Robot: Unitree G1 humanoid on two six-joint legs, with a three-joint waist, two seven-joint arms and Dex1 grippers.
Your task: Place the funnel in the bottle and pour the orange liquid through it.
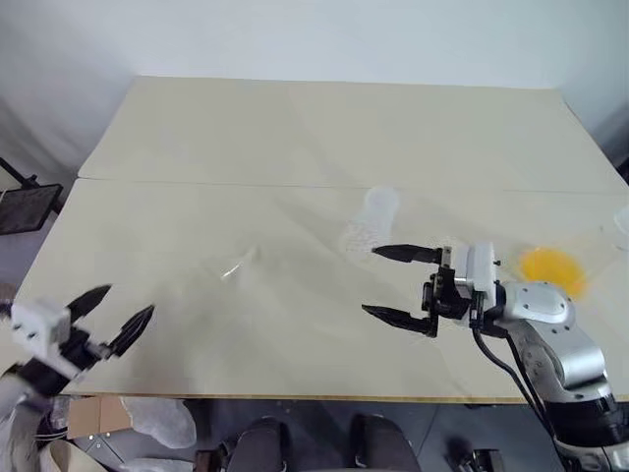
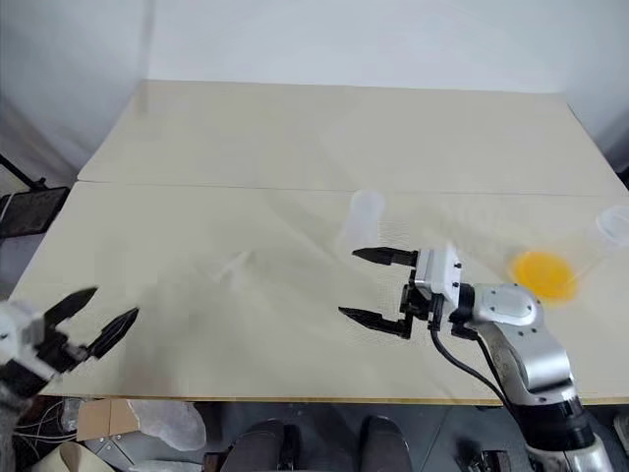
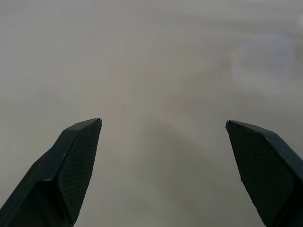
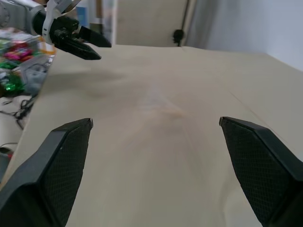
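My gripper will lower the funnel (image 1: 239, 263) into the bottle. The bottle is upright with its narrow neck on top (image 1: 381, 200), so the funnel will stay in place there on its own.
The translucent bottle (image 1: 371, 220) is at the middle of the pale table (image 1: 295, 128), just beyond my right gripper (image 1: 373, 281). That gripper is open and empty, pointing left over the table. The funnel (image 1: 237, 265) is a faint clear shape left of centre, between the two grippers. The orange liquid (image 1: 550, 267) glows inside a clear flask at the right edge, behind my right wrist. My left gripper (image 1: 128, 300) hangs open and empty at the table's front left corner, and it also appears in the right wrist view (image 4: 90, 45).
A seam (image 1: 197, 182) runs across the table from left to right. A black stand (image 1: 25, 202) is off the table's left side. Colourful clutter (image 4: 19, 61) lies beyond the table's left edge. Bags and boxes (image 1: 147, 418) sit under the front edge.
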